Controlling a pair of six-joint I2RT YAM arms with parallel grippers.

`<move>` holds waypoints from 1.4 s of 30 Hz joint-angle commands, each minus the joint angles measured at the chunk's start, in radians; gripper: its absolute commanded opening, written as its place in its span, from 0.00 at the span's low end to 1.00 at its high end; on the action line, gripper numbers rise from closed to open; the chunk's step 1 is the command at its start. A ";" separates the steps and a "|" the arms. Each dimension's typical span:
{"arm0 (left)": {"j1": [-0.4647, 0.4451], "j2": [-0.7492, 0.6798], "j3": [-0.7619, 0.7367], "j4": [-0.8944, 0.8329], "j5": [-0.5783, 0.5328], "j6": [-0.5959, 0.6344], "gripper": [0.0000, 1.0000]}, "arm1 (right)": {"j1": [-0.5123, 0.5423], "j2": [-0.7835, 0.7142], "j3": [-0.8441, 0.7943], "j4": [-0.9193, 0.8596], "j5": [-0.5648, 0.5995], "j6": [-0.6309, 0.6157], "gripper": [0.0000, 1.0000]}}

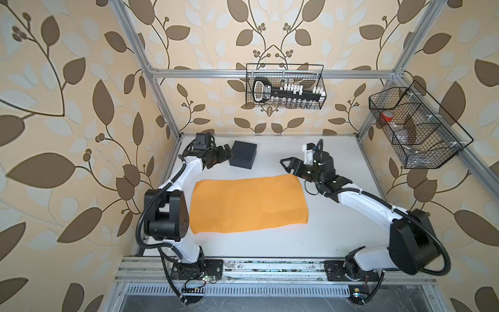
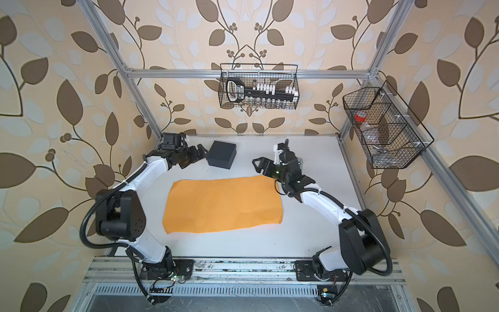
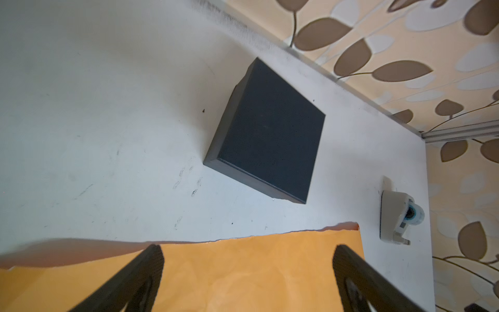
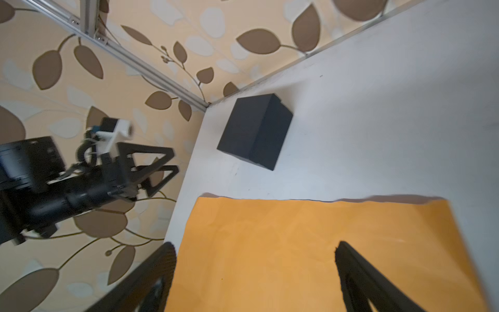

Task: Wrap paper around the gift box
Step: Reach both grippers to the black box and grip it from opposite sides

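The robot's two grippers should press on the sides of the gift box (image 1: 243, 154) and carry it onto the paper (image 1: 248, 194), because it stands behind the paper and is too wide for the left gripper alone.
The gift box (image 1: 243, 158) (image 2: 222, 158) is a matte black lidded cube standing at the back left of the white table, clear of the paper. The paper (image 1: 248, 205) (image 2: 224, 205), a plain orange sheet, lies flat mid-table. My left gripper (image 1: 228, 152) (image 2: 202, 151) hangs open and empty in the air just left of the box; it also shows in the right wrist view (image 4: 175, 161). My right gripper (image 1: 286, 163) (image 2: 258, 163) is open and empty above the paper's far right corner. Both wrist views show the box (image 3: 270, 129) (image 4: 255, 132) beyond the paper (image 3: 243, 275) (image 4: 270, 243).
A small grey tape dispenser (image 3: 397, 216) sits near the right wall, beside the paper's corner. A wire basket (image 1: 285, 86) hangs on the back wall and another (image 1: 415, 127) on the right wall. Aluminium frame posts stand at the table's back corners.
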 commanded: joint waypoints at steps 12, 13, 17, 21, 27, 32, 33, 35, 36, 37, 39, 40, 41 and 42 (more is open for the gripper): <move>0.087 0.395 0.363 0.023 0.365 -0.018 0.99 | 0.065 0.721 0.708 -0.064 -0.102 0.128 0.85; 0.088 0.413 0.370 0.028 0.372 -0.020 0.99 | 0.065 0.750 0.740 -0.071 -0.110 0.131 0.83; 0.076 0.464 0.406 0.026 0.396 -0.020 0.99 | 0.065 0.841 0.850 -0.109 -0.109 0.140 0.77; 0.060 0.477 0.416 0.033 0.401 -0.012 0.92 | 0.064 0.909 0.948 -0.160 -0.099 0.136 0.73; 0.046 0.486 0.435 0.006 0.385 -0.003 0.84 | 0.061 1.018 1.130 -0.296 -0.079 0.124 0.65; 0.022 0.492 0.477 -0.042 0.348 0.044 0.78 | 0.060 1.022 1.135 -0.326 -0.026 0.101 0.76; 0.016 0.498 0.494 -0.059 0.343 0.054 0.76 | 0.059 1.028 1.141 -0.320 -0.032 0.103 0.76; 0.010 0.514 0.518 -0.083 0.345 0.061 0.73 | 0.060 1.051 1.176 -0.323 -0.047 0.106 0.72; 0.006 0.521 0.526 -0.090 0.350 0.061 0.71 | 0.060 1.066 1.202 -0.334 -0.052 0.104 0.71; 0.003 0.527 0.533 -0.096 0.351 0.061 0.70 | 0.060 1.080 1.227 -0.342 -0.060 0.098 0.69; -0.005 0.542 0.549 -0.118 0.350 0.065 0.67 | 0.060 1.100 1.265 -0.358 -0.066 0.085 0.67; -0.008 0.548 0.556 -0.127 0.351 0.069 0.66 | 0.060 1.106 1.280 -0.371 -0.067 0.080 0.64; -0.014 0.555 0.567 -0.141 0.351 0.077 0.63 | 0.060 1.110 1.289 -0.384 -0.068 0.073 0.61; -0.020 0.562 0.579 -0.158 0.351 0.088 0.61 | 0.059 1.108 1.290 -0.393 -0.070 0.066 0.58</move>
